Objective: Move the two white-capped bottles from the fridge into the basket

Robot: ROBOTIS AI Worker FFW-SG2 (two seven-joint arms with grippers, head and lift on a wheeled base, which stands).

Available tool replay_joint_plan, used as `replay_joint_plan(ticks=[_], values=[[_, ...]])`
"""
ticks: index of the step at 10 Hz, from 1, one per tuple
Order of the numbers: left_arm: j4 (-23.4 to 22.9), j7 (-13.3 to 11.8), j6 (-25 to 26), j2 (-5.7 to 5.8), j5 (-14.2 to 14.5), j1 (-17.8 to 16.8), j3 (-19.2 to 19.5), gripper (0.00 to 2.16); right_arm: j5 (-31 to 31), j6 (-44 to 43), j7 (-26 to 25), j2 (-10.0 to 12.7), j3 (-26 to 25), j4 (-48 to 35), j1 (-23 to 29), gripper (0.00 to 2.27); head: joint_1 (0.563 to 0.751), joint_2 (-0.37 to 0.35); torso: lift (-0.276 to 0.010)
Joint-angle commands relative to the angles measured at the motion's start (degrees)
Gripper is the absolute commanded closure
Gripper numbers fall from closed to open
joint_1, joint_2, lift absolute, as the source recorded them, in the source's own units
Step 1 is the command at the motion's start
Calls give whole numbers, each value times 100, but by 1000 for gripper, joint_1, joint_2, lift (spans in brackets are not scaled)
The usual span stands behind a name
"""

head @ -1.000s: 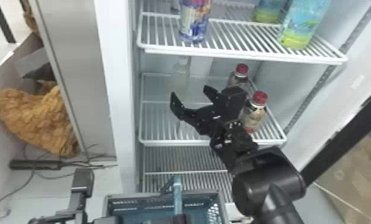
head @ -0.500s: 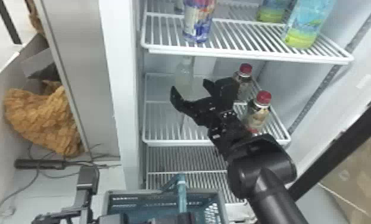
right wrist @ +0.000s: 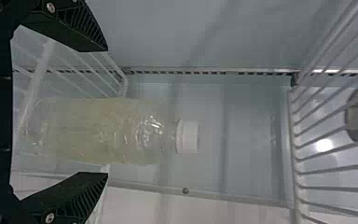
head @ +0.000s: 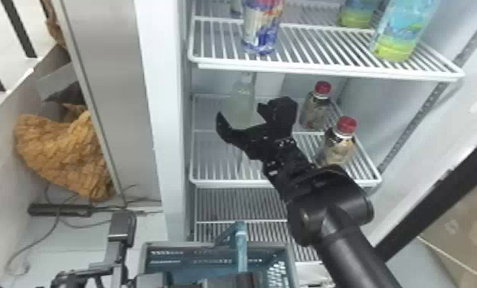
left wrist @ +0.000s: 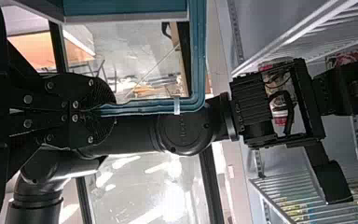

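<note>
I see just the fridge's plain side (right wrist: pixel 235 135) past the white cap, so I should expect empty shelf behind the pale-yellow bottle (head: pixel 242 101) when I lift it out.
A clear, pale-yellow bottle (head: pixel 242 100) with a white cap stands at the left of the fridge's middle shelf. My right gripper (head: pixel 239 113) is open in front of it. In the right wrist view the bottle (right wrist: pixel 107 133) lies between the spread fingers of my right gripper (right wrist: pixel 107 112), touched by neither, its white cap (right wrist: pixel 188 136) beyond their tips. At the bottom of the head view my left gripper (head: pixel 245 279) is at the teal basket (head: pixel 218 248). In the left wrist view my left gripper (left wrist: pixel 98 110) is shut on the basket's handle (left wrist: pixel 156 105).
Two red-capped bottles (head: pixel 316 109) (head: pixel 338 143) stand right of my right gripper on the same shelf. The upper shelf's edge (head: pixel 325 73) runs above the gripper, carrying a patterned bottle (head: pixel 262 28) and blue-green bottles (head: pixel 404 28). A fridge wall (head: pixel 164 115) rises at the left.
Relative to the shelf, my right gripper has shifted left and deeper toward the white-capped bottle, staying open. The head view's scene has slid slightly right. My left gripper remains at the basket.
</note>
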Motion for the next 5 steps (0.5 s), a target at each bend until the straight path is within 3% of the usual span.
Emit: replay_joint_plan(ticks=[1,5], values=[[-3,0,-3,4,1,0,-11,1156,-25,0,-51,2,98,164,-98,88,695,-144,-260],[11,0,-3,4,35,0,-45,1156,21,0,-244,2,201,502,-309,88,695,-140,-260]])
